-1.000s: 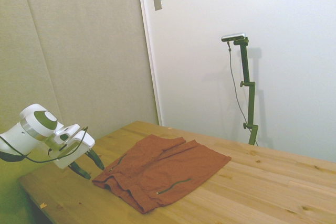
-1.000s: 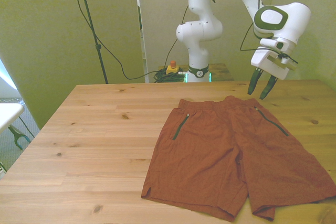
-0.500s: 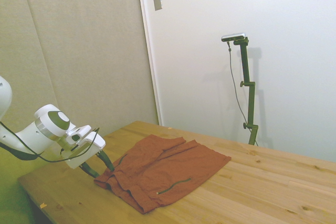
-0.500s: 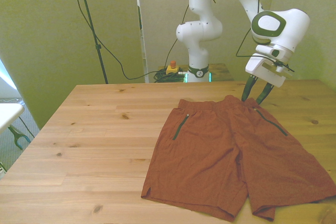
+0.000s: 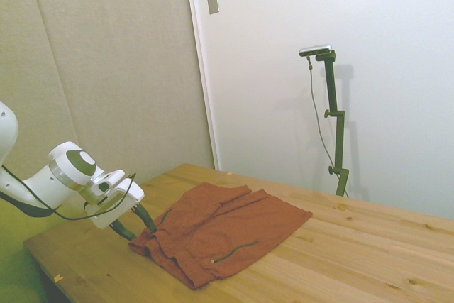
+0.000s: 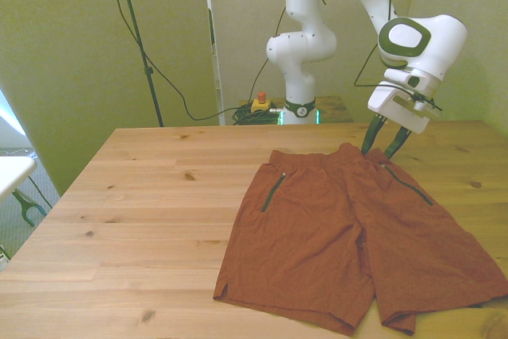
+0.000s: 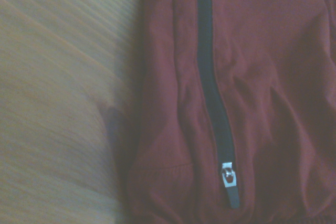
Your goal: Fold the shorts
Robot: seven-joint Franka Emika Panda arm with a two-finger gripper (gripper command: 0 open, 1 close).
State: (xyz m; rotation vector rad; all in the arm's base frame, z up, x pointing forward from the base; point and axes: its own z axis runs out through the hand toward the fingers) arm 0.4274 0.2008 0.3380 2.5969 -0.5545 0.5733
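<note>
The leg of the shorts splays far out from the waistband corner (image 6: 376, 155), so the leg's hem (image 6: 451, 306) will trail slantwise behind when I carry that corner across the shorts.
The rust-orange shorts (image 6: 349, 236) lie flat on the wooden table (image 6: 143, 196), waistband toward the far edge and legs toward the near edge. Two dark zip pocket slits (image 6: 273, 192) show on the front. My gripper (image 6: 378, 152) is open and tilted. Its dark fingers (image 6: 367, 139) come down on the waistband at the front view's right, one on either side of a small bump of cloth. From the side, the gripper (image 5: 138, 230) meets the shorts (image 5: 220, 232) at their bunched left end. The wrist view shows the shorts (image 7: 262, 66), a zip slit and its silver pull (image 7: 227, 174) close up.
Bare wood fills the front view's left half of the table. The shorts' right leg reaches close to the table's near right corner (image 6: 496, 315). A yellow box with a red button (image 6: 259, 102) and cables sit behind the far edge.
The gripper has dropped from above the table's far right down onto the waistband and shifted slightly to the front view's left. The cloth there has bunched a little.
</note>
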